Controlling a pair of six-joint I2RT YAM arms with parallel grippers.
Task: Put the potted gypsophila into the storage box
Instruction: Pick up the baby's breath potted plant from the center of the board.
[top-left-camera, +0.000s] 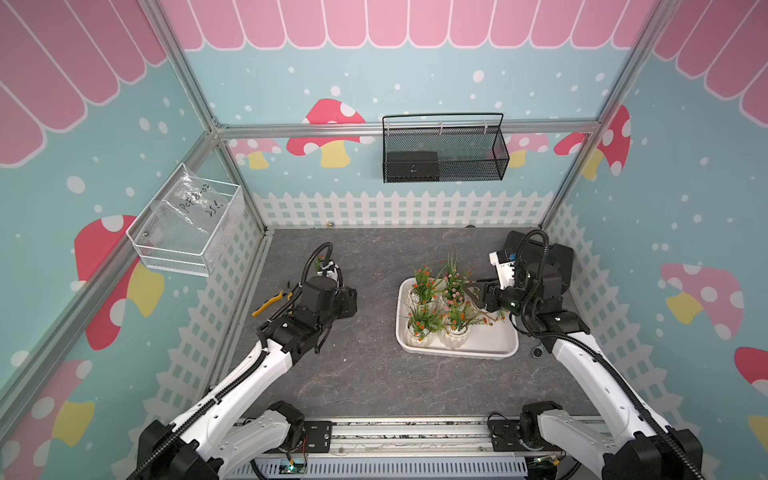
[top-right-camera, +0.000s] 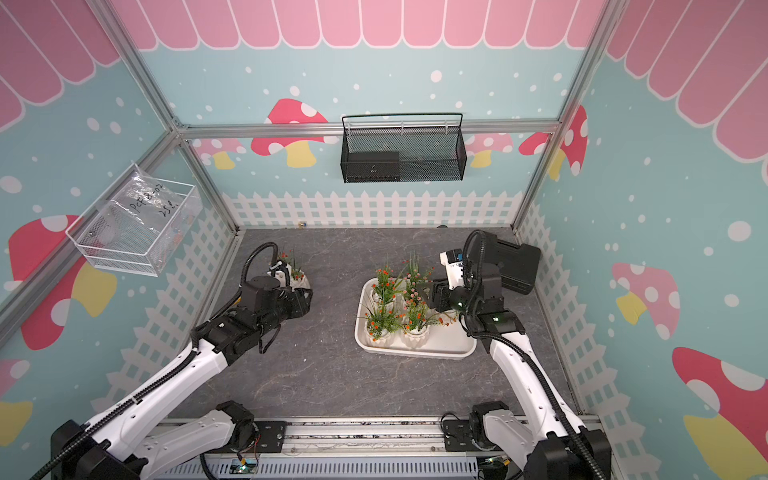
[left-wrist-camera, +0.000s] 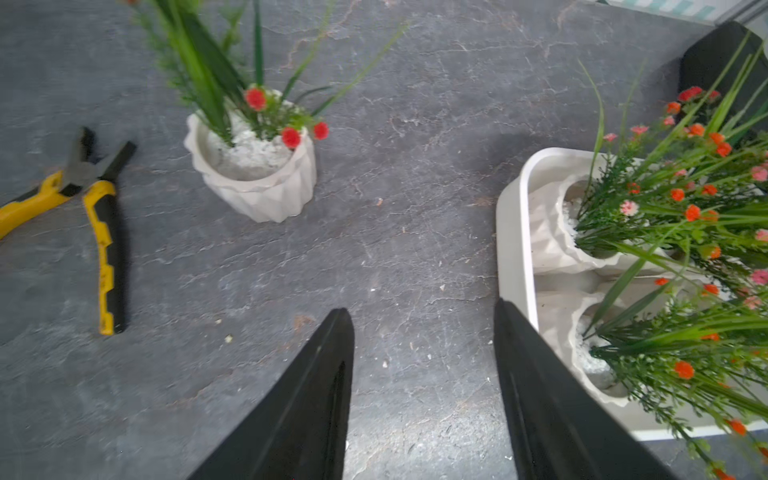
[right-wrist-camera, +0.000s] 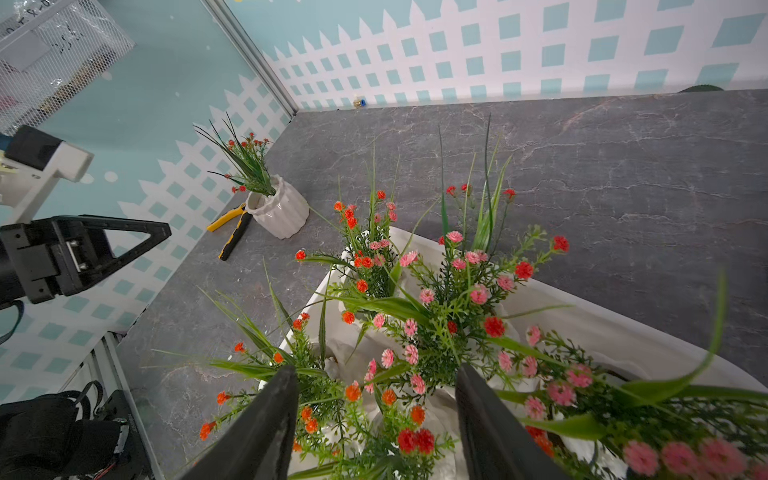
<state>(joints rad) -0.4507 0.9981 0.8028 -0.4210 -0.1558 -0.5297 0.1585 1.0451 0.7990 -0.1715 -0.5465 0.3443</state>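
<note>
The loose pot's rim (left-wrist-camera: 208, 170) is clear of leaves on the side toward the pliers, so my left gripper should keep moving there until its fingers straddle that rim (left-wrist-camera: 205, 165).
The storage box (top-left-camera: 457, 354) (top-right-camera: 415, 353) is a shallow white tub on the right of the grey table. Several potted gypsophila (top-left-camera: 422, 322) (right-wrist-camera: 449, 328) stand in it, with orange and pink flowers. One more potted gypsophila (top-right-camera: 298, 277) (left-wrist-camera: 257, 183) (right-wrist-camera: 282, 212) stands on the table at the back left. My left gripper (top-right-camera: 306, 296) (left-wrist-camera: 424, 307) is open over bare table between that pot and the box (left-wrist-camera: 509, 232). My right gripper (top-left-camera: 473, 286) (right-wrist-camera: 376, 365) is open at the box's back right, with foliage showing between its fingers.
Yellow-handled pliers (top-left-camera: 272, 301) (left-wrist-camera: 83, 199) lie left of the loose pot. A black tool case (top-left-camera: 555, 257) sits in the back right corner behind my right arm. A black mesh basket (top-left-camera: 442, 153) hangs on the back wall, a white wire basket (top-left-camera: 187, 228) on the left wall.
</note>
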